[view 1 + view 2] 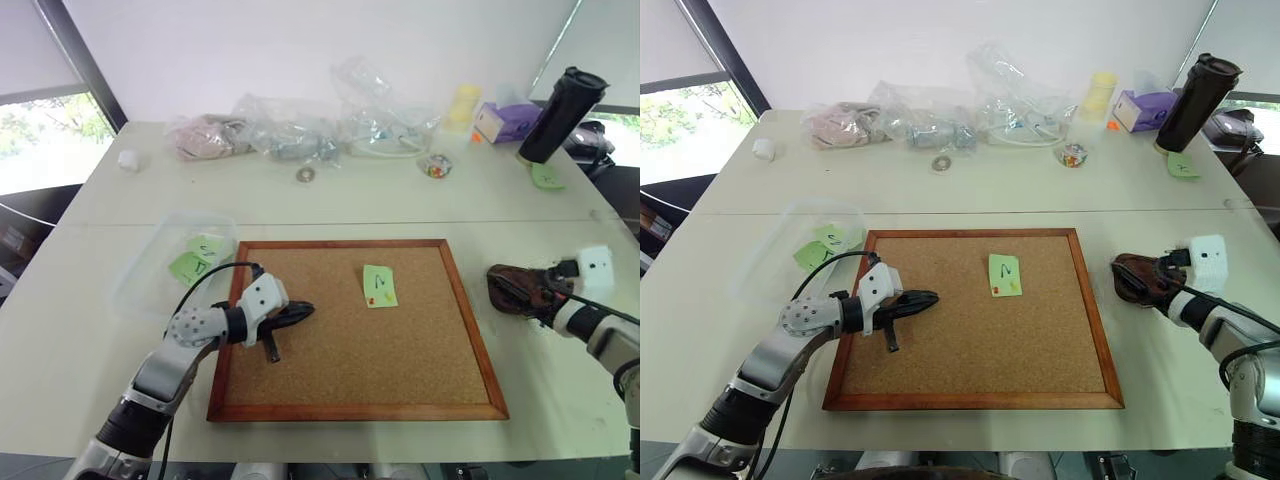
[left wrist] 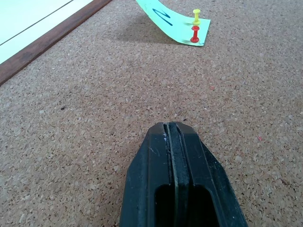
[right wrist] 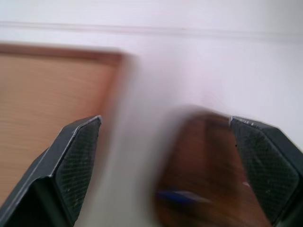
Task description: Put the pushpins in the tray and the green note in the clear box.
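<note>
The red pushpin (image 1: 372,301) is holding the green note's lower edge too. I expect the note (image 1: 380,285) to stay on the cork when I pull the yellow pushpin.
A light green note (image 1: 379,285) lies on the corkboard (image 1: 330,370), held near its lower edge by two pushpins (image 2: 194,34), one red and one yellow. My left gripper (image 1: 300,312) rests low over the cork to the left of the note, shut with nothing in it, its fingers (image 2: 173,156) pressed together. The dark brown tray (image 1: 512,290) sits on the table right of the board. My right gripper (image 3: 164,120) hovers at the tray, open, fingers (image 3: 78,161) wide apart. The clear box (image 1: 150,265) stands left of the board with two green notes inside.
Clear plastic bags (image 1: 300,135), a small jar (image 1: 435,166), a yellow bottle (image 1: 463,105), a purple box (image 1: 505,122) and a black tumbler (image 1: 562,115) line the back of the table. Another green note (image 1: 546,176) lies by the tumbler. A tape ring (image 1: 305,174) lies mid-table.
</note>
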Tool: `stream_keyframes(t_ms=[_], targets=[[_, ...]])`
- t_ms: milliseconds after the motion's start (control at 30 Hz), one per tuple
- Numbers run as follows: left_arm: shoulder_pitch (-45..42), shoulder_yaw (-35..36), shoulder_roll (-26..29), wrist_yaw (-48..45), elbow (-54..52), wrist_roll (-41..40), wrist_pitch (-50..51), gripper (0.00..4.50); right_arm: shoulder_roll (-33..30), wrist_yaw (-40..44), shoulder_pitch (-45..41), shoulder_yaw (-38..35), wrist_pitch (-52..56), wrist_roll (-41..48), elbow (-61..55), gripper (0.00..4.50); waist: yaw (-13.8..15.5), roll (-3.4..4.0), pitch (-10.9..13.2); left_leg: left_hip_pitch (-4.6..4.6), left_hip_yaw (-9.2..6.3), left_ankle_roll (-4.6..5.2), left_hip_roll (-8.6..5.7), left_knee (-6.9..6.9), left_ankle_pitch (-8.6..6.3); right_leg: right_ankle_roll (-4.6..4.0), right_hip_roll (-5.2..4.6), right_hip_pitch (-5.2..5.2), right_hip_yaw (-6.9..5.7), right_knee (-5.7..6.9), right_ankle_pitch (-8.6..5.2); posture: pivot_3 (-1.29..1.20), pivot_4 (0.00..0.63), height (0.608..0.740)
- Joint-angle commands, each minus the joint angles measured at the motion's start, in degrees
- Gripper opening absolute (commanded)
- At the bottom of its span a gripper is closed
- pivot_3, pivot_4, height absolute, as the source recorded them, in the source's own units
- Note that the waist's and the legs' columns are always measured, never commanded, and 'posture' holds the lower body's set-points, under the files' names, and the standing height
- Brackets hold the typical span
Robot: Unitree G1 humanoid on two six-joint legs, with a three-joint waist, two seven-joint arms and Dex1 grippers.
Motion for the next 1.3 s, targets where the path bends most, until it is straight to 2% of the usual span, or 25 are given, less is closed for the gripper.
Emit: stream_keyframes(t_ms=[33,267,500,533,567,667,733,767,800,1033,1300], targets=[[1.08,-1.93,0.33,-0.51,1.38,1.75,1.39,0.00,-1.24,1.83,-1.41,7.15,1.67,1.97,-7.62,4.44,-0.01,-0.05,-0.01,0.00,0.00,0.00,0.00,0.00,0.00,0.00,0.00,0.00,0.00,-0.01,0.00,0.00,0.150,0.740],[0.88,-2.04,0.08,-0.21,1.13,1.86,1.78,0.00,0.86,1.18,-1.87,20.06,-3.56,-4.71,-7.40,4.44,0.06,-0.10,0.02,-0.06,-0.04,0.01,-0.02,0.02,-0.01,0.00,-0.03,-0.03,-0.02,-0.03,0.00,0.00,0.150,0.740],[0.78,-2.00,0.20,-0.18,0.75,1.91,2.11,0.00,2.70,0.88,-3.59,26.38,-8.72,-10.69,-2.22,4.44,0.05,-0.10,0.02,-0.04,-0.05,0.00,-0.02,0.03,0.00,0.00,-0.02,-0.03,-0.03,-0.03,0.00,0.00,0.150,0.740],[0.77,-2.00,0.22,-0.17,0.65,1.93,2.16,0.00,2.86,1.03,-3.78,26.90,-9.27,-11.31,-1.69,3.94,0.08,-0.10,0.02,-0.04,-0.05,0.00,-0.02,0.03,0.00,0.00,-0.02,-0.03,-0.03,-0.03,0.00,0.00,0.150,0.740],[0.76,-1.99,0.24,-0.15,0.58,1.94,2.20,0.00,2.96,1.16,-3.89,27.22,-9.66,-11.80,-1.35,3.66,0.08,-0.10,0.02,-0.04,-0.05,0.00,-0.02,0.03,0.00,0.00,-0.02,-0.04,-0.04,-0.02,0.00,0.00,0.150,0.740],[0.91,-1.88,0.30,0.01,0.07,1.89,2.52,0.00,4.07,0.95,-4.60,28.18,-10.67,-12.80,0.32,2.25,0.03,-0.10,0.02,-0.04,-0.05,-0.01,-0.02,0.03,0.00,0.00,-0.02,-0.04,-0.04,-0.02,0.00,0.00,0.150,0.740],[0.97,-1.83,0.26,0.04,-0.10,1.94,2.66,0.00,4.42,1.03,-4.74,28.38,-11.10,-13.33,0.86,1.16,0.03,-0.10,0.02,-0.04,-0.05,-0.01,-0.02,0.03,0.00,0.00,-0.01,-0.03,-0.04,-0.02,0.00,0.00,0.150,0.740],[1.00,-1.79,0.25,0.06,-0.21,1.97,2.79,0.00,4.53,1.07,-4.83,28.52,-11.30,-13.60,1.06,0.75,0.02,-0.10,0.02,-0.04,-0.05,-0.01,-0.02,0.03,0.00,0.00,-0.01,-0.04,-0.04,-0.02,0.00,0.00,0.150,0.740],[1.02,-1.74,0.23,0.13,-0.30,1.99,2.92,0.00,4.63,1.15,-4.89,28.64,-11.38,-13.75,1.08,0.09,0.01,-0.10,0.02,-0.03,-0.06,-0.01,-0.02,0.03,0.00,0.00,-0.01,-0.04,-0.04,-0.02,0.00,0.00,0.150,0.740],[1.31,-1.53,0.21,0.55,-1.11,1.97,3.70,0.00,4.45,1.68,-4.00,28.26,-11.23,-13.61,-1.53,0.04,0.02,-0.11,0.01,-0.03,-0.06,-0.01,-0.02,0.06,0.00,0.00,-0.01,-0.02,-0.04,-0.01,0.00,0.00,0.150,0.740],[1.50,-1.99,0.59,-0.44,-0.83,1.62,4.82,0.00,3.84,0.72,-5.29,21.75,-6.40,-8.42,-6.81,0.04,0.04,-0.12,0.02,-0.06,-0.06,-0.01,-0.02,0.06,0.00,0.00,-0.03,-0.05,-0.04,-0.01,0.00,0.00,0.150,0.740]])
